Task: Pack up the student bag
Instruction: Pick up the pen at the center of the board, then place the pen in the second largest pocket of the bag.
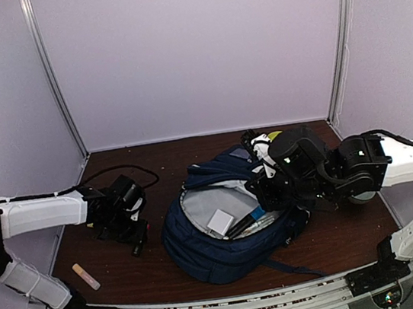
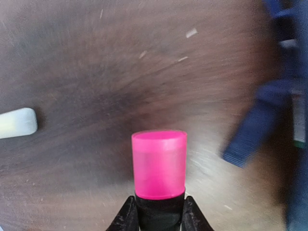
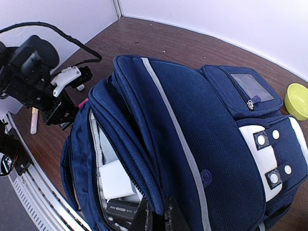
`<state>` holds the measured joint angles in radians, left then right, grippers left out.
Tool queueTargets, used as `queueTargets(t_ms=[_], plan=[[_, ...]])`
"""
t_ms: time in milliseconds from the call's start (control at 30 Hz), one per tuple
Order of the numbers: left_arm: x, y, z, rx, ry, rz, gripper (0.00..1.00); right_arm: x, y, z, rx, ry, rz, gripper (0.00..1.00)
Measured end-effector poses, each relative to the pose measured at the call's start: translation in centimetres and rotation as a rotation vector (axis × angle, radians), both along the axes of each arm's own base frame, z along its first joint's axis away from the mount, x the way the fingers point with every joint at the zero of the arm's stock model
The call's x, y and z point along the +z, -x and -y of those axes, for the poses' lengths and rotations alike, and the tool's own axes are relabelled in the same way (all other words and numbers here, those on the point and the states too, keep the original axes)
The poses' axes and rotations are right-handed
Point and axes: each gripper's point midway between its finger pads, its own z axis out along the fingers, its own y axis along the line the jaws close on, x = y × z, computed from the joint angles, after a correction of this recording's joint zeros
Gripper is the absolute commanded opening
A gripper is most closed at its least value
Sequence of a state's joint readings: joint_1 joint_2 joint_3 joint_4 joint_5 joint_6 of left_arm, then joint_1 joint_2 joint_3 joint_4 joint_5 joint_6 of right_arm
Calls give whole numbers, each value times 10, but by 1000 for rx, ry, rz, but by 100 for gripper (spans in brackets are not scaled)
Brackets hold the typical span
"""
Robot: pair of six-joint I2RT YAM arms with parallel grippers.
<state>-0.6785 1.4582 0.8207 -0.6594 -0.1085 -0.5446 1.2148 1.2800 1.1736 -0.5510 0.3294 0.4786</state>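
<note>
My right gripper is holding the bag's flap away from the bag's open compartment (image 1: pixel 204 204). So my left gripper should keep carrying the highlighter until it hangs next to the white box (image 1: pixel 221 222).
The student bag (image 1: pixel 228 255), navy with white trim, lies in the middle of the table with its main compartment gaping open. My right gripper (image 3: pixel 160 219) is shut on the edge of the bag's opening flap (image 3: pixel 144 159) and holds it up; in the top view it sits at the bag's right rim (image 1: pixel 263 186). My left gripper (image 2: pixel 160 214) is shut on the black body of a pink-capped highlighter (image 2: pixel 159 163), just above the table, left of the bag (image 1: pixel 134 238). A white box (image 3: pixel 118 180) and a black item (image 3: pixel 122 210) lie inside the bag.
A cream-coloured pen (image 1: pixel 86 276) lies on the wood near the front left edge, also visible as a pale stub (image 2: pixel 17 122). A yellow-green bowl (image 3: pixel 297 100) stands behind the bag. A blue bag strap (image 2: pixel 250 130) trails on the table. White walls enclose the table.
</note>
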Motion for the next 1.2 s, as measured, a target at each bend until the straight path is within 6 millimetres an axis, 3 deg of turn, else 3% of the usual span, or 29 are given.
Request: queueTargets(t_ms=[267, 533, 633, 833, 1000, 1200], plan=[[85, 27, 43, -90, 211, 167, 14, 10, -4, -5, 14, 43, 13, 0], [155, 68, 126, -300, 510, 226, 13, 29, -14, -11, 26, 121, 58, 0], [165, 71, 154, -342, 591, 219, 12, 34, -16, -12, 31, 144, 73, 0], [183, 51, 223, -389, 677, 217, 13, 43, -18, -6, 30, 177, 97, 0], [192, 27, 266, -384, 703, 242, 34, 45, -21, -2, 17, 190, 106, 0], [187, 12, 284, -338, 677, 266, 54, 48, -24, 5, -3, 187, 108, 0]])
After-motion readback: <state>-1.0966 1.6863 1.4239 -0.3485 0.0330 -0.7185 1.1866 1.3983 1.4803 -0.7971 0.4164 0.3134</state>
